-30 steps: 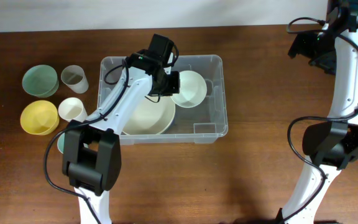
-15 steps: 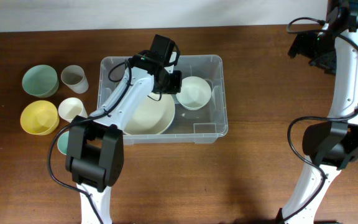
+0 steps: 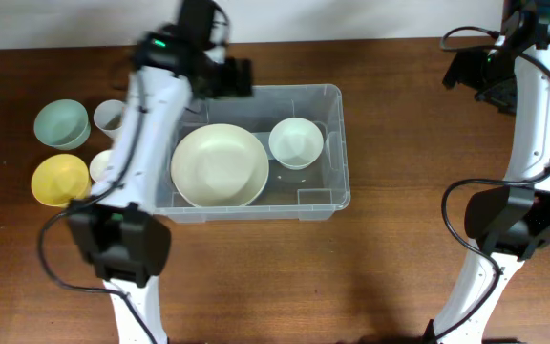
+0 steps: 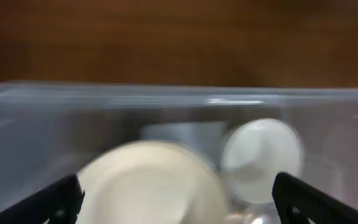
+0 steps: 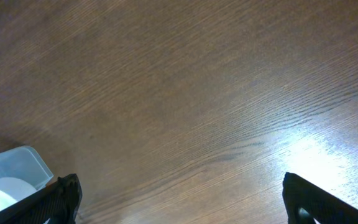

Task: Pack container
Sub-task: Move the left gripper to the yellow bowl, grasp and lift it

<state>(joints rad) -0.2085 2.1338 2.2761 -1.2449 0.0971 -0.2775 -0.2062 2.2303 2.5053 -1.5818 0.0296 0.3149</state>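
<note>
The yellow bowl's rim [image 3: 36,172] lies free next to open wood [image 3: 12,172], so the robot's open left gripper keeps going toward it until its fingers are on both sides of it, then closes.
The clear plastic container [image 3: 344,153] stands mid-table. Inside it sit a large cream bowl [image 3: 220,165] on the left and a small white bowl [image 3: 296,141] on the right. My left gripper [image 3: 234,78] hovers, blurred, over the container's back-left rim, open and empty. In its wrist view the open left gripper [image 4: 179,208] looks over the rim [image 4: 166,93] at the large bowl [image 4: 154,186] and small bowl [image 4: 261,158]. My right gripper [image 3: 474,75] hangs at the far right, open, with nothing in it. In the right wrist view it [image 5: 185,208] is over bare wood, with the container's corner [image 5: 11,165] at the left edge.
Left of the container stand a green bowl [image 3: 61,124], a translucent cup [image 3: 111,117], a yellow bowl [image 3: 58,180] and a white cup [image 3: 103,164] partly behind the left arm. The arm bases stand at the table's front edge.
My left gripper opened and let go of the small white bowl, which now rests in the container. The arm then swung up and left to the back rim. The right arm has not moved.
</note>
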